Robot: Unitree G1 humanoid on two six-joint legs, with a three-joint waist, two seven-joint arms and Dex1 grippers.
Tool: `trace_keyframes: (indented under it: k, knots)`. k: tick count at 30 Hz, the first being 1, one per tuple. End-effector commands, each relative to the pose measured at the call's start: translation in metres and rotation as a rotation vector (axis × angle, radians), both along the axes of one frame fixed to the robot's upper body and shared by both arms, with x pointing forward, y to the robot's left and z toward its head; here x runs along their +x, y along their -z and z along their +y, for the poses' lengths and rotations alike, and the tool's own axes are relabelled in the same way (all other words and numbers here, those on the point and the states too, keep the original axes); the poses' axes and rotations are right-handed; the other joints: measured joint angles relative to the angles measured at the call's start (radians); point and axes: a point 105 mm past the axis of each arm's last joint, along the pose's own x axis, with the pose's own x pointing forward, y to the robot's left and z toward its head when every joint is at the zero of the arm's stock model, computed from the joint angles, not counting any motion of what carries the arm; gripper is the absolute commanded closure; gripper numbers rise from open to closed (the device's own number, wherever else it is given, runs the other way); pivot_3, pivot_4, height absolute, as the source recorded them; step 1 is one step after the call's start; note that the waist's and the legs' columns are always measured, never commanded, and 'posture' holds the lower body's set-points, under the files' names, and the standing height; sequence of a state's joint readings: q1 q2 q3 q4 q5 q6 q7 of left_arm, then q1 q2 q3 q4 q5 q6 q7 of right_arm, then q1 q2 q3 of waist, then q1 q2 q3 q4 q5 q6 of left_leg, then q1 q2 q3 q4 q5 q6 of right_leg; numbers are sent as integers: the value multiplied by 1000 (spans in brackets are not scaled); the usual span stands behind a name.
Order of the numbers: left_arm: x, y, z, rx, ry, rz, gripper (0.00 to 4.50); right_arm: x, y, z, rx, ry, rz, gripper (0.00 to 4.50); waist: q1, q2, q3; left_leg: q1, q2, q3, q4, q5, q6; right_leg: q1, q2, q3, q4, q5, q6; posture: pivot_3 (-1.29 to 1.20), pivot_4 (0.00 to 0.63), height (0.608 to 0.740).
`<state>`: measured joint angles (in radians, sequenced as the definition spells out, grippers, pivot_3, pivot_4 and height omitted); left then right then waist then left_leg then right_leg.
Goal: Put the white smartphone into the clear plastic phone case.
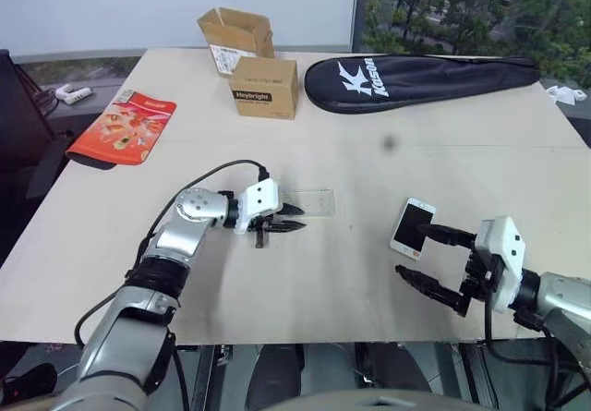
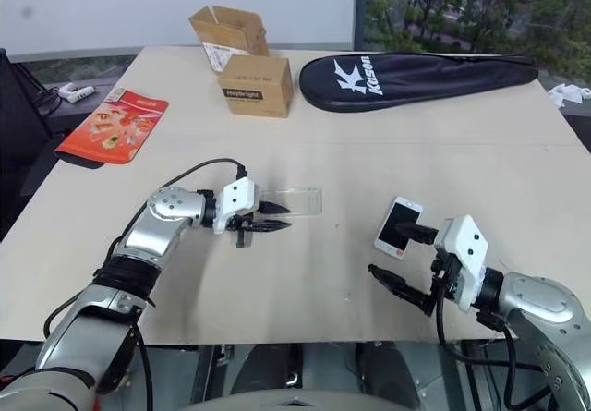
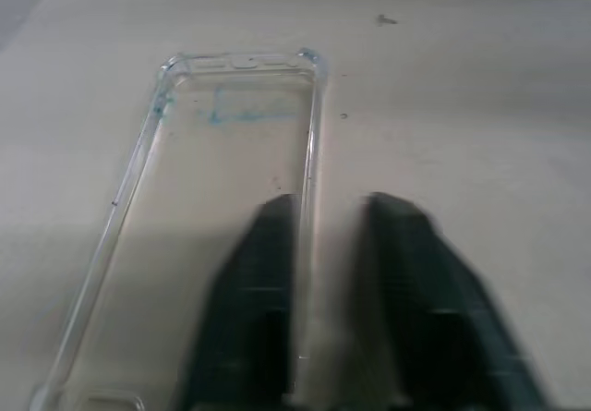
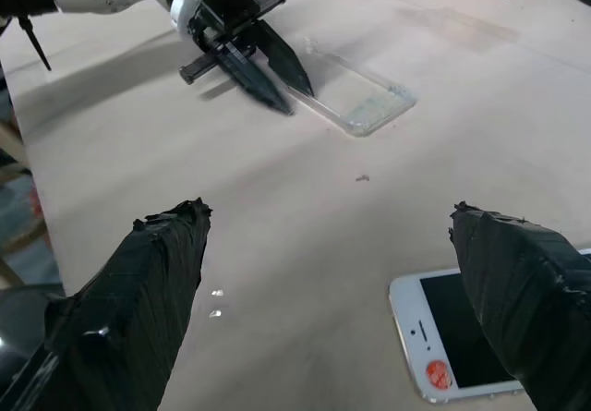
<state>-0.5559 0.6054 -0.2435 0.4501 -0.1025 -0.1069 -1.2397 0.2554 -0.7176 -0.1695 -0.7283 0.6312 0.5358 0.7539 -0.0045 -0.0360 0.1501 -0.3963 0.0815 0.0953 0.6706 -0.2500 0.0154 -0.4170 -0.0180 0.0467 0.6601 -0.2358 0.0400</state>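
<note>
My gripper will lay the white smartphone [image 1: 412,229] in the clear plastic phone case, and it will sit crooked and need a push, because a raised rim [image 1: 332,202] goes around the case.
The clear plastic phone case [image 1: 315,201] lies flat on the beige table [image 1: 369,162], left of centre. My left gripper [image 1: 294,218] has come in from the left and is closing on the case's near long edge. In the left wrist view one finger [image 3: 254,291] is inside the case [image 3: 222,162] and the other outside its wall. The white smartphone [image 1: 412,226] lies screen up at the right. My right gripper [image 1: 427,257] stands open just in front of it. One of its fingertips [image 4: 517,291] hangs over the phone's [image 4: 443,337] screen without gripping it.
Two cardboard boxes [image 1: 264,87] [image 1: 235,34] and a black racket bag [image 1: 416,77] sit at the far side of the table. A red packet [image 1: 123,125] lies at the far left edge. The table's front edge [image 1: 305,340] runs close below my right gripper.
</note>
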Motion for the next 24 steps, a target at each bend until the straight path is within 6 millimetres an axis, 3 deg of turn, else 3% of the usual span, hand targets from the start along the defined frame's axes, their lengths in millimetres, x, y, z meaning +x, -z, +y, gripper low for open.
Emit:
trace_keyframes:
  k: [1,7,12,19,24]
  knots:
    - [-4,1,-2,53,26,23,4434,-1,-9,2,-13,-13,-43,0,-4,0,0,0,0,0,0,0,0,0,0,0,0,0,0,0,150,732]
    - [-31,-27,-35,27,164,54,4434,2,-10,-4,-25,-15,-40,0,-4,0,0,-4,0,-1,-1,0,0,-1,0,-1,-1,1,-2,0,150,732]
    - [-62,-22,-55,80,284,102,4434,5,-11,-8,-33,6,-49,0,-5,0,0,-5,-1,-4,-2,-1,2,-2,1,-2,-2,0,0,0,150,732]
    - [-61,-15,-61,100,196,127,4434,4,-15,-11,-48,31,-62,0,-6,0,0,-4,-1,-7,-2,-2,2,-1,1,-3,-1,-1,1,0,150,732]
    - [-62,-23,-71,37,110,183,4434,5,-16,-13,-51,51,-62,0,-6,0,0,-4,-2,-6,-1,-2,2,-1,0,-3,-1,-2,3,0,150,732]
